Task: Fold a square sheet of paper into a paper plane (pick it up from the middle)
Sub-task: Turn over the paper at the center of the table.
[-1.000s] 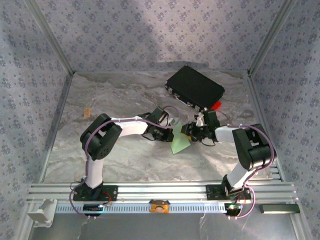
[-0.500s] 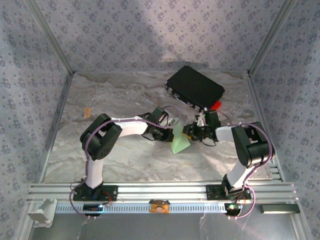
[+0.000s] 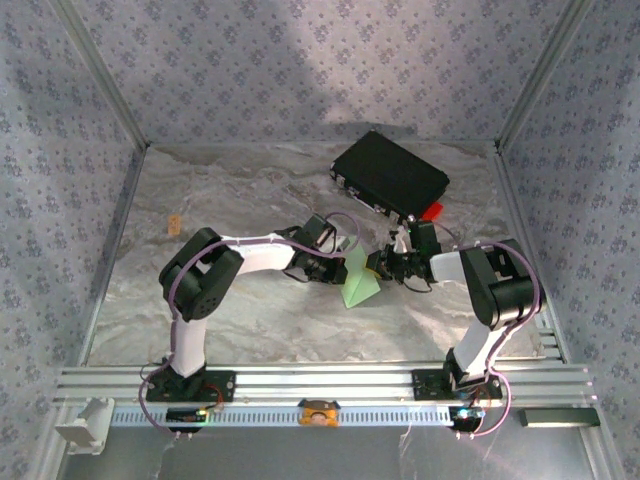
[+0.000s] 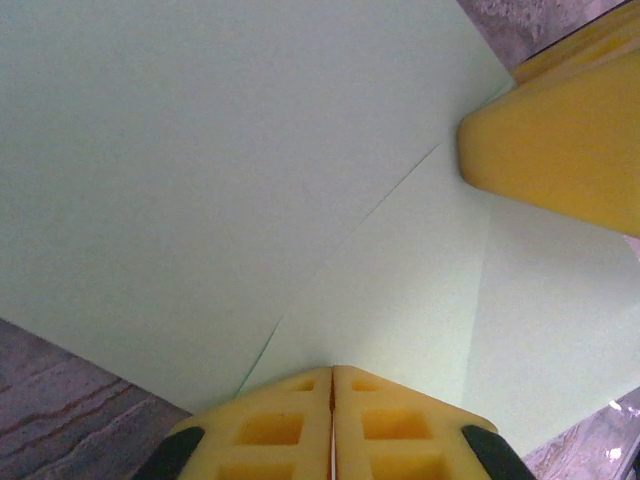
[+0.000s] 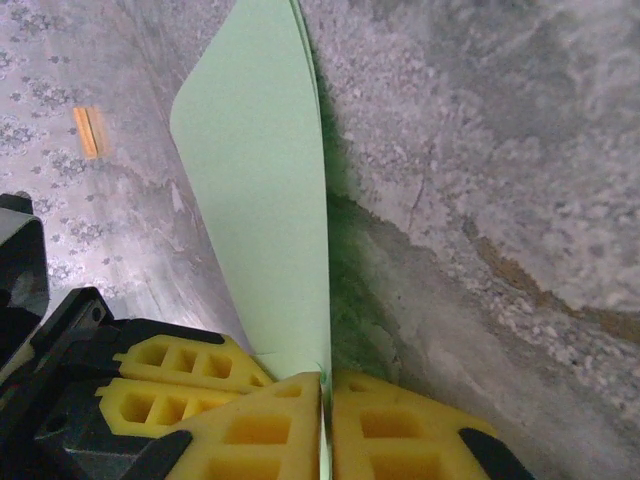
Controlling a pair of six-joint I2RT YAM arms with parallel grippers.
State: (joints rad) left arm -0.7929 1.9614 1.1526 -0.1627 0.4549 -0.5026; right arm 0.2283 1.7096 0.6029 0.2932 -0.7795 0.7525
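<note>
The folded paper stands crooked (image 3: pixel 358 290) between my two grippers, so my left gripper should move away while my right gripper turns the paper (image 5: pixel 262 190) and puts it down flat.
The square sheet of paper (image 3: pixel 359 285), pale green and folded, stands up off the table between my two grippers. In the left wrist view the paper (image 4: pixel 250 150) shows diagonal creases. My left gripper (image 4: pixel 332 378) is shut on its near edge, and a yellow finger (image 4: pixel 550 150) of the right gripper presses at the far corner. My right gripper (image 5: pixel 322 385) is shut on the paper's thin edge (image 5: pixel 262 200), with the left gripper's fingers (image 5: pixel 170 378) just beside it. From above, the left gripper (image 3: pixel 342 263) and right gripper (image 3: pixel 376 265) are on opposite sides of the sheet's middle.
A black rectangular case (image 3: pixel 390 172) lies at the back right with a small red tab (image 3: pixel 432 211) at its near corner. A small tan piece (image 3: pixel 174 224) lies far left. The cage's walls and posts ring the marbled table (image 3: pixel 250 320).
My right gripper has closed its jaws onto the paper's edge. The left gripper and the sheet have hardly moved.
</note>
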